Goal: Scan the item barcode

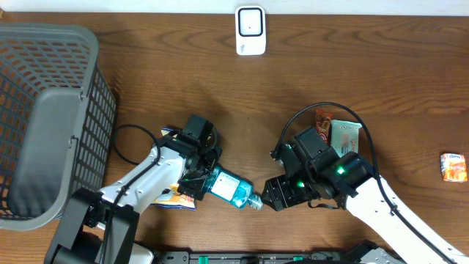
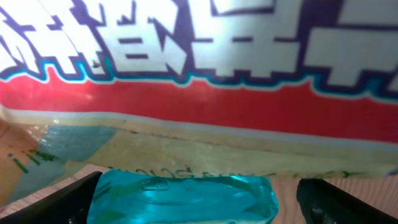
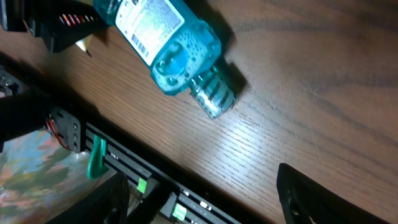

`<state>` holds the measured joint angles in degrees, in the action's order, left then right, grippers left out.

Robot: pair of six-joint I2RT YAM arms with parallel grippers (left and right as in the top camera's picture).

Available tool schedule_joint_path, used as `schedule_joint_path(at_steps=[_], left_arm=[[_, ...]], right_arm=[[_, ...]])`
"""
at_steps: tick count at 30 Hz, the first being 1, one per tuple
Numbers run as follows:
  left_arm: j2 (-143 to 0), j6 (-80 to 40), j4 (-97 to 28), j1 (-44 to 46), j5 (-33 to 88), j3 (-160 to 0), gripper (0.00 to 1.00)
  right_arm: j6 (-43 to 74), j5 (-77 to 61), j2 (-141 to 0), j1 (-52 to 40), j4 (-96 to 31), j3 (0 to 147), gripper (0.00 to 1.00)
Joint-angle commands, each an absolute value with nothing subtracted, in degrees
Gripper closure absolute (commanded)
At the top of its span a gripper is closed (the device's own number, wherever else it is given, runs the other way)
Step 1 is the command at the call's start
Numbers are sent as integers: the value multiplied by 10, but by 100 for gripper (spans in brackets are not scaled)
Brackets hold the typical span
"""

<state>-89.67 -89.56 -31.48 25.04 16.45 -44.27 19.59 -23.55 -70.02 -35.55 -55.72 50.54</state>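
Note:
The left gripper's open fingers are only around the bottle's base and the bottle lies slanted (image 1: 231, 188), so the robot's right gripper should take hold of the cap end (image 1: 254, 201) and turn the bottle straighter.
The item, a clear blue bottle (image 1: 229, 188), lies on its side on the wooden table with its cap (image 1: 254, 201) pointing right. My left gripper (image 1: 206, 176) is open around the bottle's body (image 2: 186, 198). One finger (image 2: 56, 202) touches its side; the other finger (image 2: 336, 199) stands a little apart from it. Just right of the cap, my right gripper (image 1: 273, 193) is open and holds nothing. In the right wrist view the bottle (image 3: 168, 43) shows its printed label (image 3: 146, 22), ahead of that gripper (image 3: 205, 199). The white scanner (image 1: 250, 30) stands at the table's far edge.
A grey mesh basket (image 1: 44, 110) fills the left side. A snack bag with red and white lettering (image 2: 199, 74) lies under the left gripper. Two snack packs (image 1: 338, 132) lie behind the right arm, another (image 1: 453, 166) at the far right. The table's front rail (image 3: 155, 180) is close.

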Motion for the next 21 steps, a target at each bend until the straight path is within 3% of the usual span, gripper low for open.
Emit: schedule_joint_path(at_steps=[1, 5, 9, 14, 16, 21], left_arm=[[-901, -870, -316, 251, 169, -439, 4], [-902, -859, -316, 251, 169, -438, 19], [-902, -854, -316, 251, 164, -434, 27], [-902, -851, -320, 251, 160, -433, 28], [-902, -851, -320, 251, 160, -433, 28], [-902, -851, -323, 251, 160, -433, 28]], right_arm=[[201, -235, -699, -351, -556, 498, 25], [201, -235, -701, -354, -523, 467, 11], [201, -236, -707, -354, -461, 431, 9], [132, -240, -734, -375, -371, 403, 20], [51, -219, -773, -404, -328, 403, 27], [11, -196, -847, -426, -327, 403, 39]])
